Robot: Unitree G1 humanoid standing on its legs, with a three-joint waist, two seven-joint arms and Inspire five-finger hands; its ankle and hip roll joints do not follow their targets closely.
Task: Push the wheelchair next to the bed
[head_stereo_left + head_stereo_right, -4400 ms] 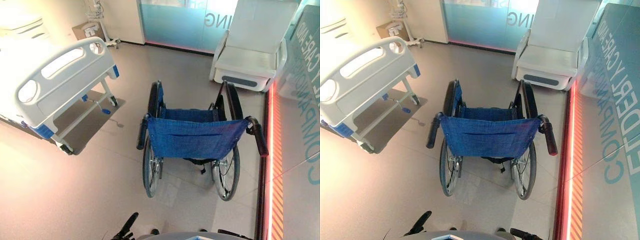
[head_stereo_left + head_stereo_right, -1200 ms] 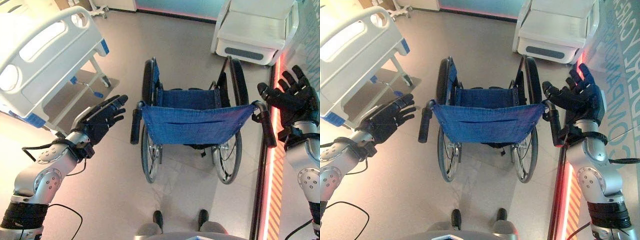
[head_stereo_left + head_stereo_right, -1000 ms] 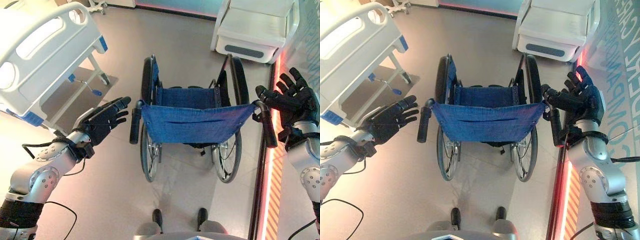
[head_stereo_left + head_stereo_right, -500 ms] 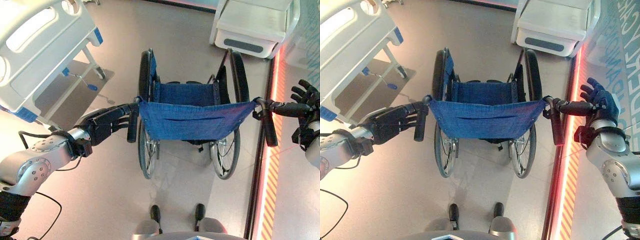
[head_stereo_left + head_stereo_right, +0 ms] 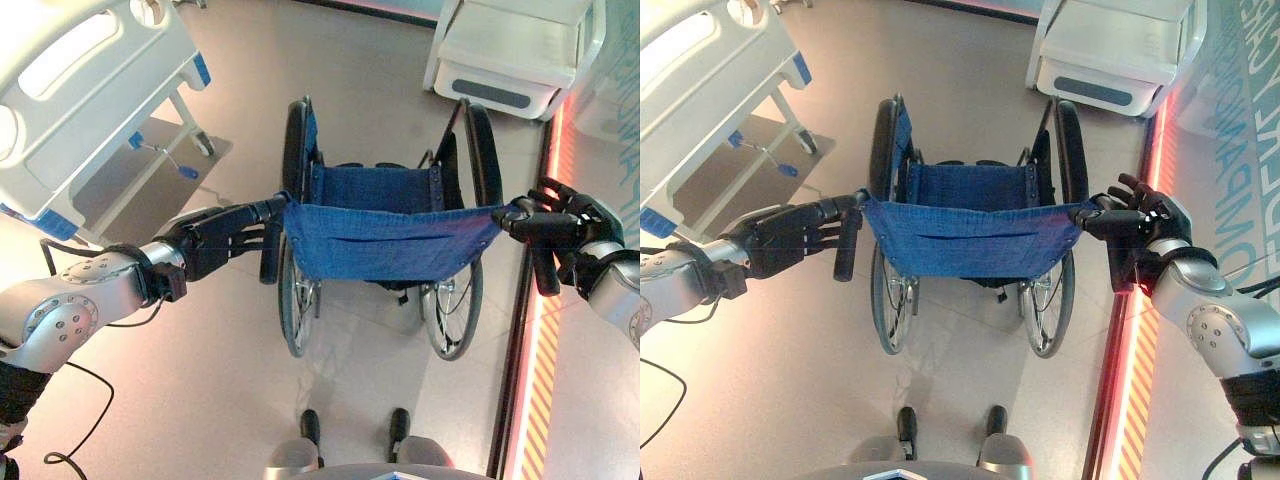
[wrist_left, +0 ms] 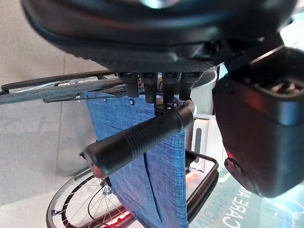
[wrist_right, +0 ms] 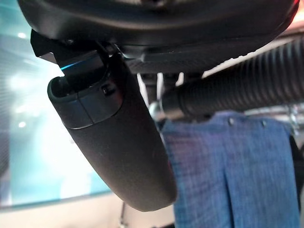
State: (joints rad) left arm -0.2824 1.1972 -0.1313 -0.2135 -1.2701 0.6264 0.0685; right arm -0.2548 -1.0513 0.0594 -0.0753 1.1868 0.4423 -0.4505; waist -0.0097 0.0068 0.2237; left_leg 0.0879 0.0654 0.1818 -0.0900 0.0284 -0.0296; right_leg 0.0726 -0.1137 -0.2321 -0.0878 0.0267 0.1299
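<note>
The wheelchair [image 5: 382, 190] will stay unfolded and roll along when the robot pushes, because the blue cloth back [image 5: 390, 243] is stretched wide between the push handles.
The wheelchair [image 5: 390, 240], with a blue cloth back and black wheels, stands in the middle of the floor facing away from me. The white hospital bed [image 5: 70, 90] is at the far left. My left hand [image 5: 215, 245] reaches the top of the left push handle [image 5: 268, 262], open, its straight fingers [image 6: 152, 88] ending just short of the ribbed grip [image 6: 137, 137] and the thumb apart. My right hand [image 5: 570, 225] is at the top of the right push handle [image 5: 545, 270], open, with the grip [image 7: 237, 92] between palm and thumb [image 7: 118, 142].
A white reclining chair [image 5: 510, 50] stands beyond the wheelchair at the far right. A glowing red floor strip [image 5: 535, 340] and a glass wall run close along the wheelchair's right side. Bare floor lies between the wheelchair and the bed.
My right hand has swung in from the right onto the right handle's top. My left hand has come up and in from the left to the left handle. The wheelchair stays put.
</note>
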